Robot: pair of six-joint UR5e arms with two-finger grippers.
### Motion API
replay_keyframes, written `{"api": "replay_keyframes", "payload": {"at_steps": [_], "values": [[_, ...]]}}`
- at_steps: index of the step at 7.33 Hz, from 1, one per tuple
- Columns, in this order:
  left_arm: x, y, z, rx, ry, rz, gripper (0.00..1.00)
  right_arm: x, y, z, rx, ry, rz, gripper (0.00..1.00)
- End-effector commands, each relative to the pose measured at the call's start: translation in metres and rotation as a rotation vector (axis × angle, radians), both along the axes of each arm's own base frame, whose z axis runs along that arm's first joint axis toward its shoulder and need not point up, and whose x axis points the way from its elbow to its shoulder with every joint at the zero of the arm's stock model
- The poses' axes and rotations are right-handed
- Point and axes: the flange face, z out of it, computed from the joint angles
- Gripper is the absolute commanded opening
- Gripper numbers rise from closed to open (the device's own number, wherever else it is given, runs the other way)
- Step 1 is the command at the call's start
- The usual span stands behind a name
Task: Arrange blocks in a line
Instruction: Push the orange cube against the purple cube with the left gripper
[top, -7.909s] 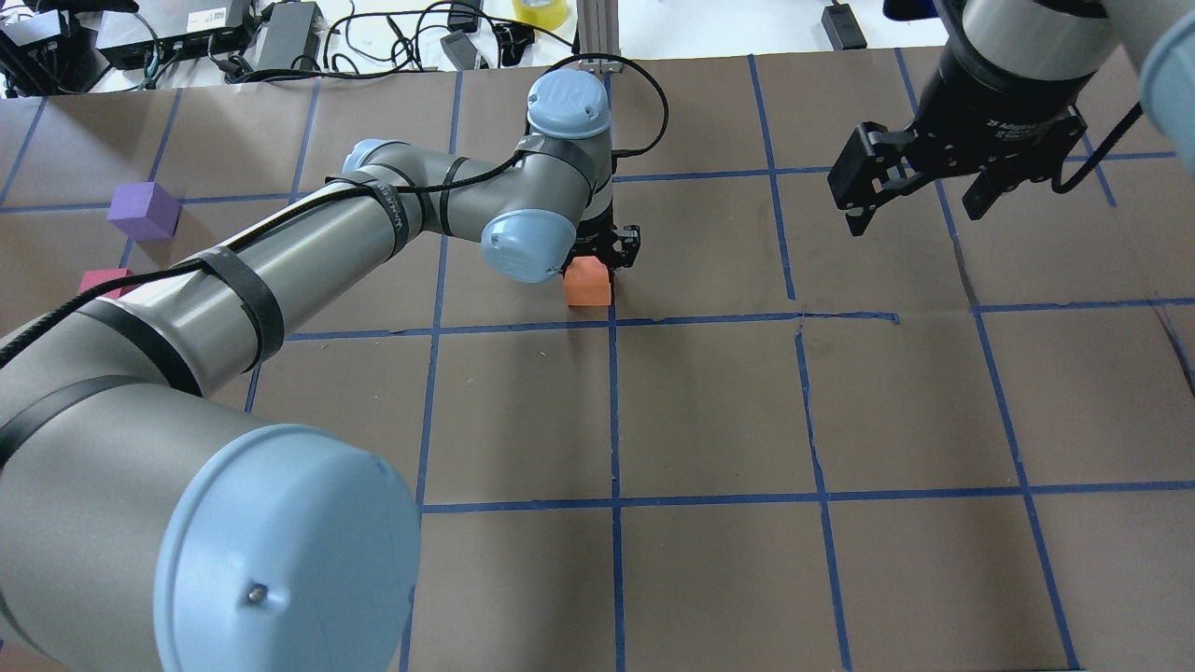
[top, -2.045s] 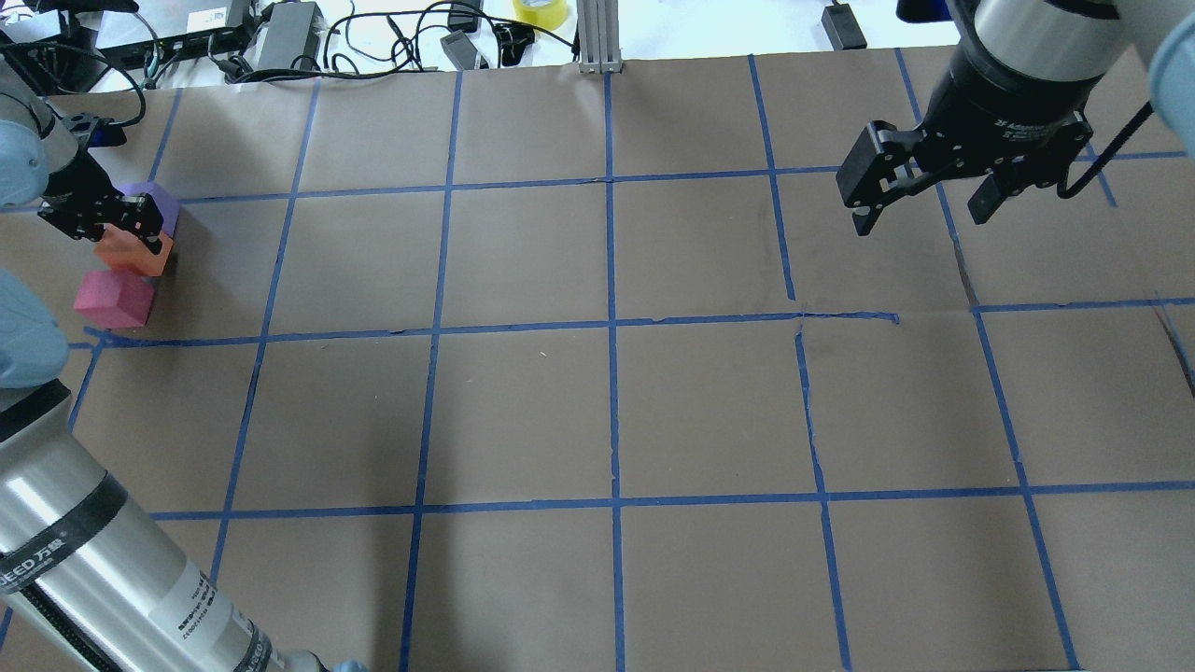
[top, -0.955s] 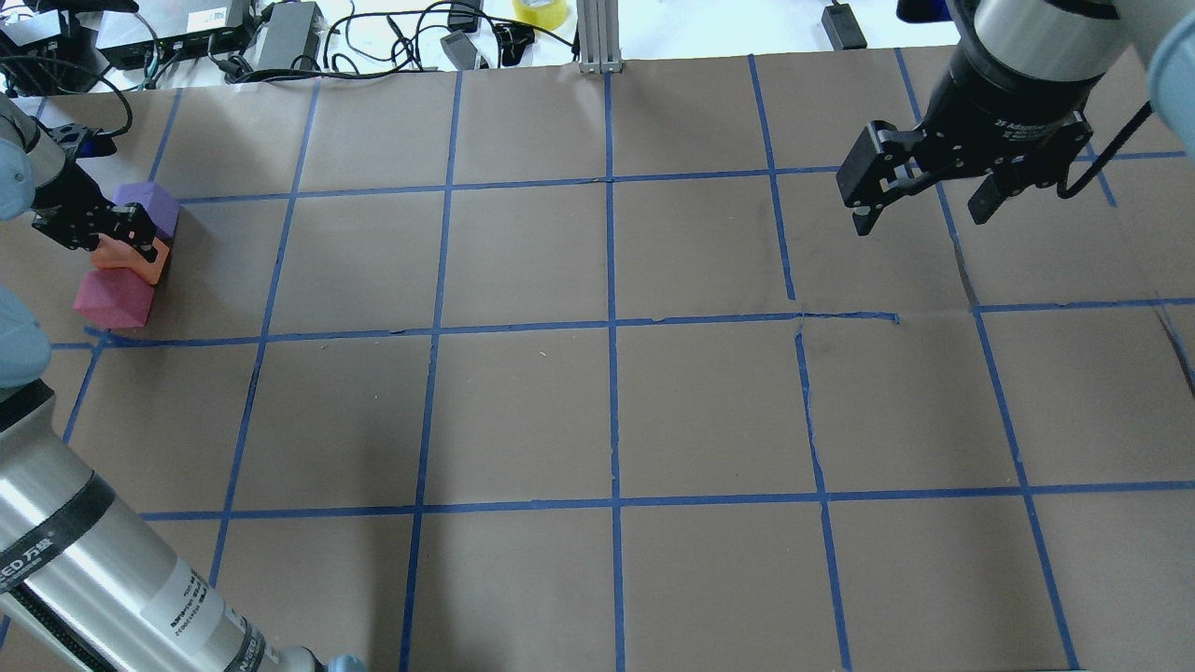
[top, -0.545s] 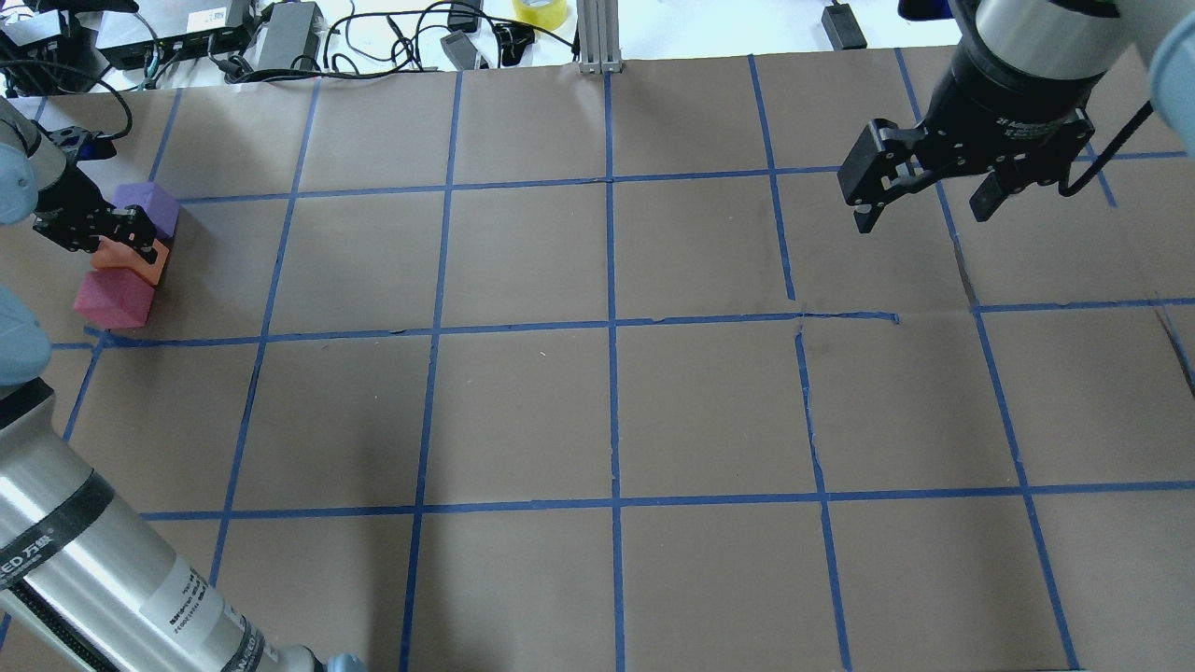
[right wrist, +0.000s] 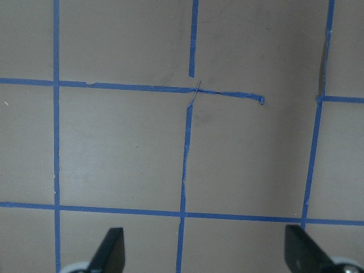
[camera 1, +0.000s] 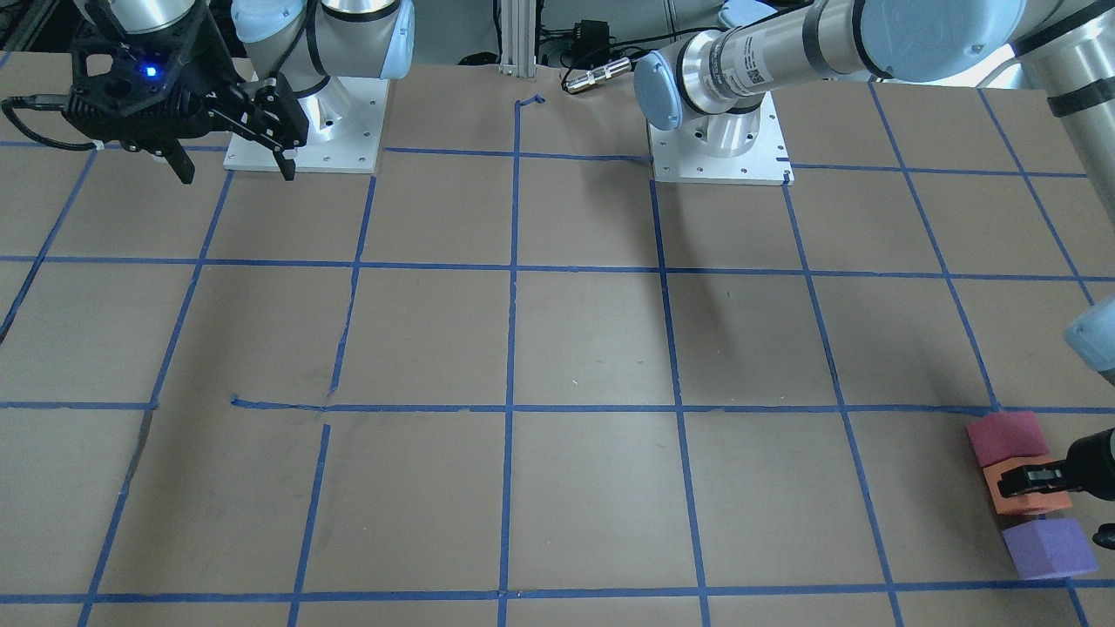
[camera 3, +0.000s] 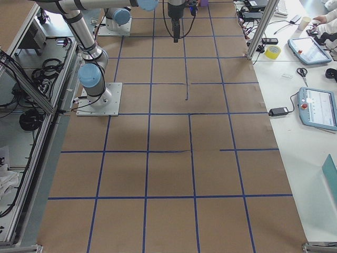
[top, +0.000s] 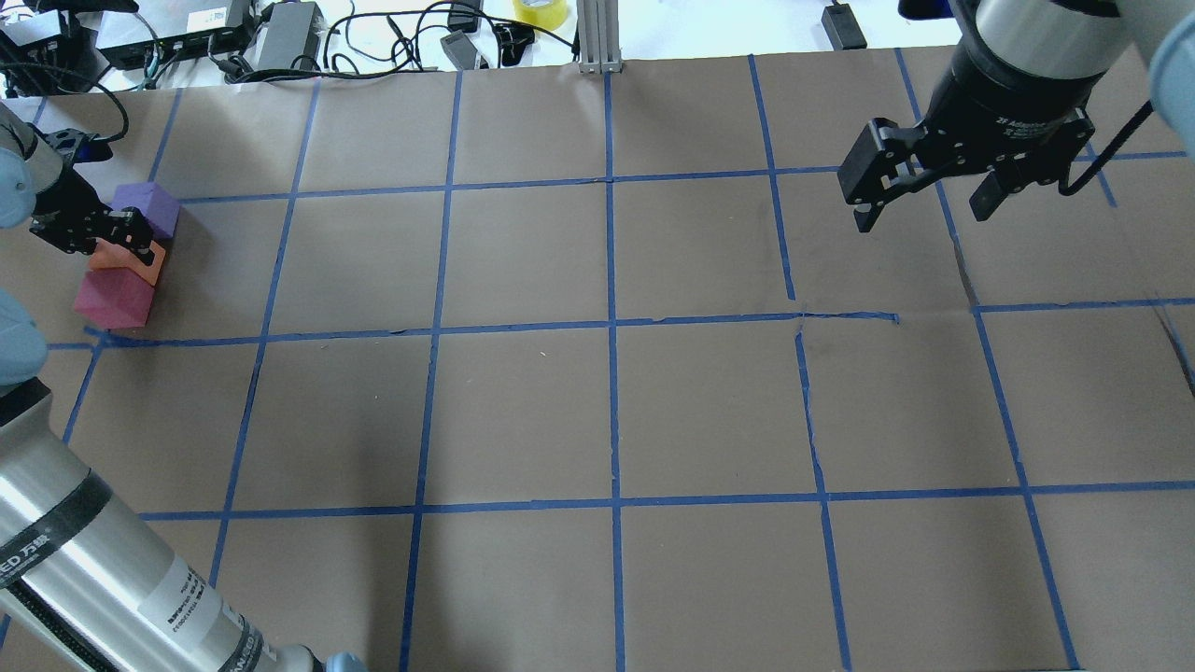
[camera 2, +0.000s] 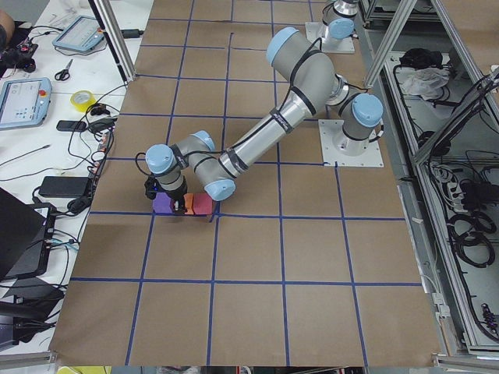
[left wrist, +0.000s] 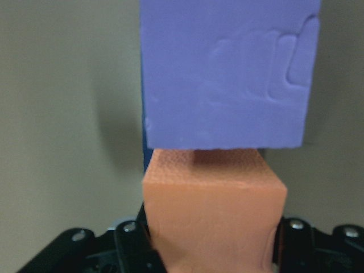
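Note:
My left gripper should gently push the orange block toward the purple block (camera 1: 1049,549), because the orange block is up against the pinkish red block with a gap before the purple block (camera 1: 1037,517).
The three blocks stand in a row at the table's far left edge: purple block (top: 149,203), orange block (top: 145,268), pinkish red block (top: 112,299). My left gripper (top: 117,247) is shut on the orange block between the other two. The left wrist view shows the orange block (left wrist: 213,210) squeezed between the fingers, with the purple block (left wrist: 227,74) right in front of it. The front view shows the same row: pinkish red (camera 1: 1003,437), orange (camera 1: 1015,498), purple (camera 1: 1045,549). My right gripper (top: 922,217) is open and empty, high over the far right.
The brown table paper (top: 607,411) carries a grid of blue tape. Cables, power bricks and a tape roll (top: 540,11) lie past the far edge. An aluminium post (top: 597,37) stands at the far middle.
My left gripper has carried the orange block from the table's middle to the far left. Over the last second it has held it almost still in between the purple and pinkish red blocks. The right arm has barely moved.

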Motion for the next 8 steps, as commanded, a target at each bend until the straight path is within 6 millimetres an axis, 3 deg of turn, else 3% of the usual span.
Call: {"api": "replay_keyframes", "payload": {"at_steps": [1, 2, 3, 5, 8], "values": [[0.0011, -0.0008, -0.0049, -0.037, -0.028, 0.000, 0.25, 0.0000, -0.0003, 0.0005, -0.003, 0.000, 0.003, 1.00], [0.0028, -0.0038, -0.0014, -0.054, -0.036, 0.002, 0.35, 0.0000, 0.0000, 0.0002, 0.000, 0.000, 0.008, 1.00], [0.0031, -0.0050, -0.0002, -0.067, -0.040, 0.006, 0.33, 0.0000, -0.0004, -0.0006, 0.003, 0.000, 0.008, 1.00], [-0.0024, -0.0027, -0.0018, -0.072, -0.004, 0.032, 0.12, 0.0000, 0.0002, 0.0001, 0.001, 0.000, 0.008, 1.00], [-0.0047, -0.0004, -0.0055, -0.068, 0.006, 0.034, 0.12, -0.0007, 0.0000, 0.0001, 0.001, 0.000, 0.003, 1.00]]}}
